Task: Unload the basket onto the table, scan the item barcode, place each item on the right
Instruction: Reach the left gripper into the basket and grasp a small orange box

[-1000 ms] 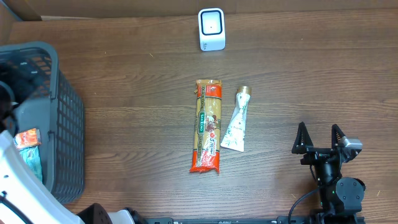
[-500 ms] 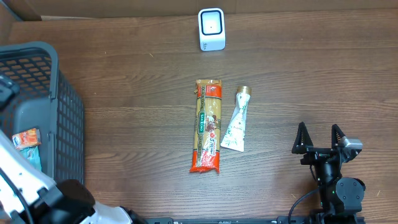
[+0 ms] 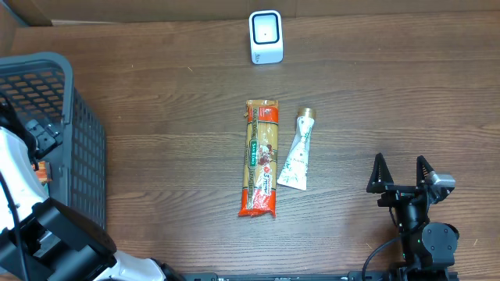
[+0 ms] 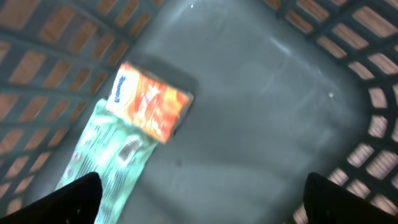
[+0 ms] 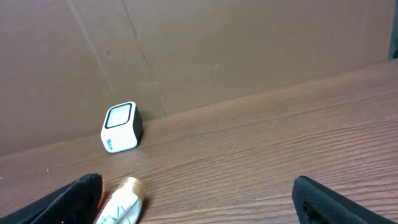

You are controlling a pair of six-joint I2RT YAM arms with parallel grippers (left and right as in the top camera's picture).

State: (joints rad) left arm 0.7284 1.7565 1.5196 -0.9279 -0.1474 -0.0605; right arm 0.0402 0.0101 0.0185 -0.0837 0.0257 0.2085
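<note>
My left gripper keeps moving down open until its fingers are on both sides of the orange packet (image 4: 151, 102), because the orange packet lies on top of the teal packet's end (image 4: 132, 132).
My left gripper (image 4: 202, 190) hangs open inside the dark mesh basket (image 3: 78, 148), above its grey floor, with nothing between its fingers. Below it lie an orange packet (image 4: 149, 102) and a teal packet (image 4: 109, 165), which overlap and reach toward the left fingertip (image 4: 84, 196). From overhead, my left arm hides most of the basket's contents; only a sliver of the orange packet (image 3: 41, 172) shows. The white scanner (image 3: 266, 37) stands at the back of the table. My right gripper (image 3: 400, 173) rests open at the front right, holding nothing.
A long orange-and-yellow pasta packet (image 3: 260, 158) and a white tube with a gold cap (image 3: 298, 152) lie side by side mid-table. In the right wrist view the tube (image 5: 121, 202) sits by the left fingertip. A cardboard wall (image 5: 217, 50) backs the table.
My left arm has shifted over the basket and now covers most of the packets seen from overhead. The right arm and the table items have not moved.
</note>
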